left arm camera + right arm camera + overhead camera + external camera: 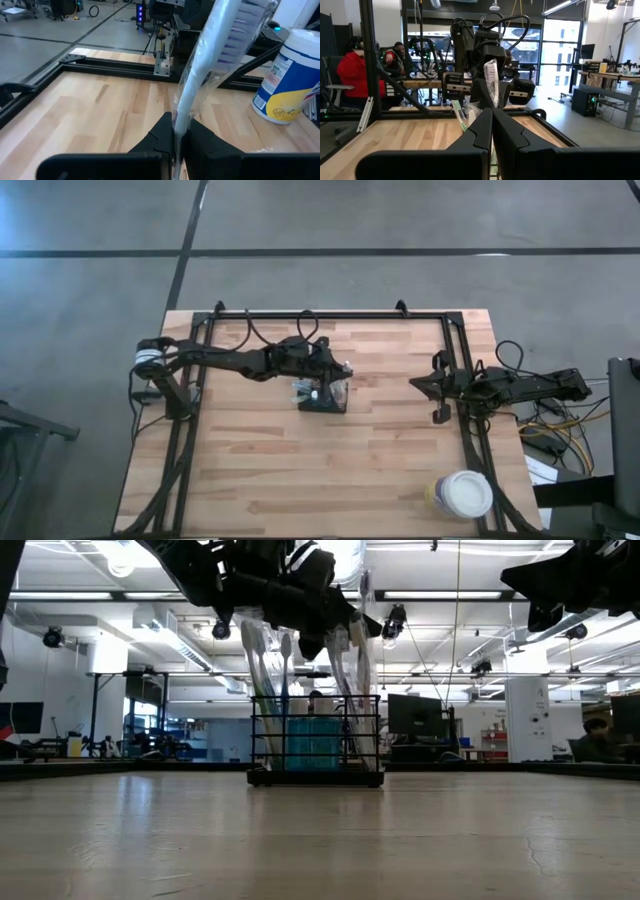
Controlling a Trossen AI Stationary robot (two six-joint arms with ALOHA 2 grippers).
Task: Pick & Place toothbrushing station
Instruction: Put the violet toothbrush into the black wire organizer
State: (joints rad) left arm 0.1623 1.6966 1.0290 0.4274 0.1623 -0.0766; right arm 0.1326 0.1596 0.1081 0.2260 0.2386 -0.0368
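The white toothbrush sits too shallow, its head high (491, 72) above the caddy, so my left gripper should open, let it slide down, then settle its head from above.
The black wire-mesh caddy (322, 402) stands on its base in the middle of the wooden table; the low view shows the caddy (315, 750) with a blue cup inside and several toothbrushes standing in it. My left gripper (177, 137) hovers just above the caddy, shut on a clear-wrapped white toothbrush (210, 65) with purple bristles. My right gripper (492, 125) is shut and empty, at the table's right side (420, 384), raised and pointing toward the caddy. My left gripper pinches the wrapped toothbrush's handle (181, 117) between its two fingers, below the bristle head. The fingers come from the left and lie across the handle. The brush stands nearly upright, head (491, 75) above the fingers. Its lower end points down into the caddy and is hidden from view.
A round tub with a white lid (462, 495) stands at the near right corner; it also shows in the left wrist view (290, 75). A black metal frame (330, 314) runs along the table's far, left and right edges. People sit in the room beyond (355, 70).
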